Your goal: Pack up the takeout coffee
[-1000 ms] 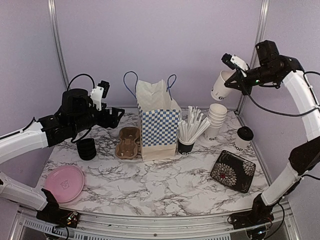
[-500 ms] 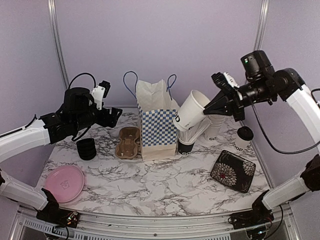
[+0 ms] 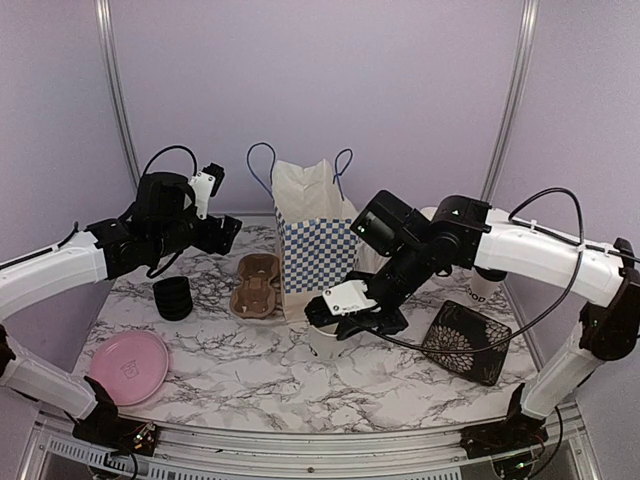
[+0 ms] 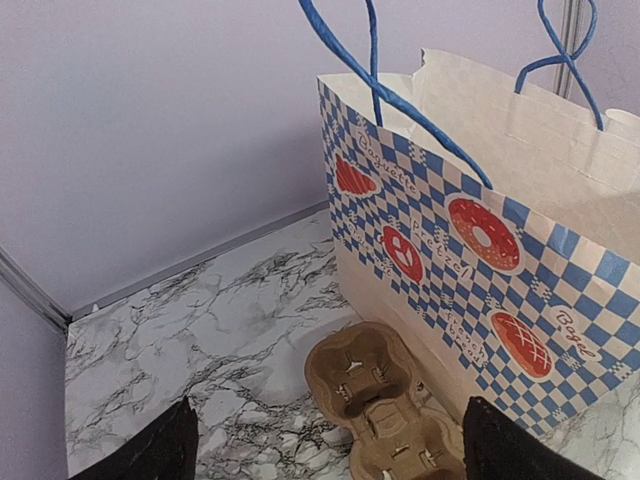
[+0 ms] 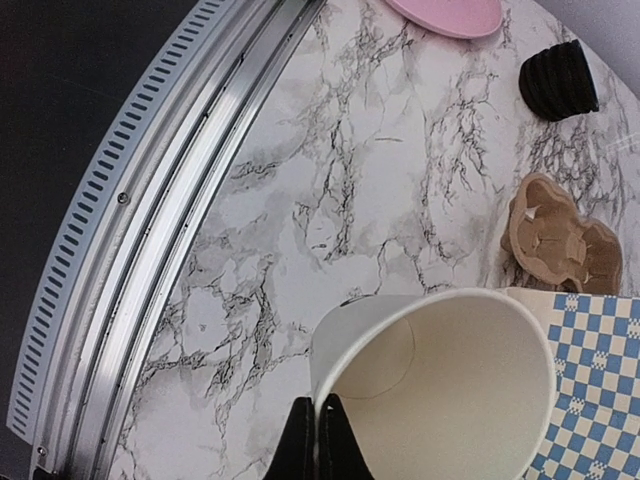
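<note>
The white paper cup (image 3: 326,345) is hanging with its opening up over clear marble (image 3: 318,384), so the robot's right gripper goes on lowering the cup until its base stands flat, and then lets go.
My right gripper (image 3: 322,316) is shut on the rim of an open, lidless white paper cup (image 5: 440,390), pinching its wall between both fingers (image 5: 318,440). It holds the cup low over the marble table (image 3: 260,370), just in front of the checked bag (image 3: 315,245). The brown pulp carrier (image 3: 257,285) lies empty left of the bag and also shows in the left wrist view (image 4: 385,400). My left gripper (image 3: 225,232) hovers open and empty high up to the near left of the carrier. A lidded white cup (image 3: 487,278) at the far right is partly hidden by my right arm.
A black stack of rings (image 3: 173,297) and a pink plate (image 3: 128,365) sit at the left. A black flowered plate (image 3: 465,342) lies at the right. The bag (image 4: 480,250) stands open with blue handles. The table's metal front rail (image 5: 150,250) lies close to the cup.
My right arm swung down and left with the cup, from high at the back right to low in front of the bag. My left arm barely moved.
</note>
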{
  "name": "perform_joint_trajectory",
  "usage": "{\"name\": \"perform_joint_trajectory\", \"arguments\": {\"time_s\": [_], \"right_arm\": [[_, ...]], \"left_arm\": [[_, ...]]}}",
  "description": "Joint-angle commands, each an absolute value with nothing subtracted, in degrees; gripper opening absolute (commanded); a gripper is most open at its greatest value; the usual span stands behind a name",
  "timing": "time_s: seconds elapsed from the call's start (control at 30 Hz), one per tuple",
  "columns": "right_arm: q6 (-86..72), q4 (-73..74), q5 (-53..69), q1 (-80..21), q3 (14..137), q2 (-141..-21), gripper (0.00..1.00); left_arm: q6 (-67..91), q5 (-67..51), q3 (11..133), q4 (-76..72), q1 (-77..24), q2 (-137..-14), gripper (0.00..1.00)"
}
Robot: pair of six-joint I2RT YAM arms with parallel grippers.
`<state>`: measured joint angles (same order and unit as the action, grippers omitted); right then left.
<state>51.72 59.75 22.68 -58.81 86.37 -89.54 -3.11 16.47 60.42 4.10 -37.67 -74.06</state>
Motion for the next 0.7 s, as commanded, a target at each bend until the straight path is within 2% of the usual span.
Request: {"name": "perform_joint_trajectory", "arguments": {"time_s": [0.0, 0.3, 0.67], "right_arm": [[50.2, 53.3, 18.4, -61.7, 85.0, -90.5, 0.00], [50.0, 50.3, 10.8, -64.8, 81.3, -96.4, 0.00], [49.4, 45.2, 19.7, -64.8, 75.9, -97.0, 0.00]], "left_arm": [[-2.2, 16.8, 63.4, 9.1, -36.5, -75.1, 0.90], [-2.2, 16.6, 64.5, 11.1, -36.2, -76.1, 0.90], [-1.2, 17.7, 66.2, 13.8, -36.0, -78.5, 0.90]]}}
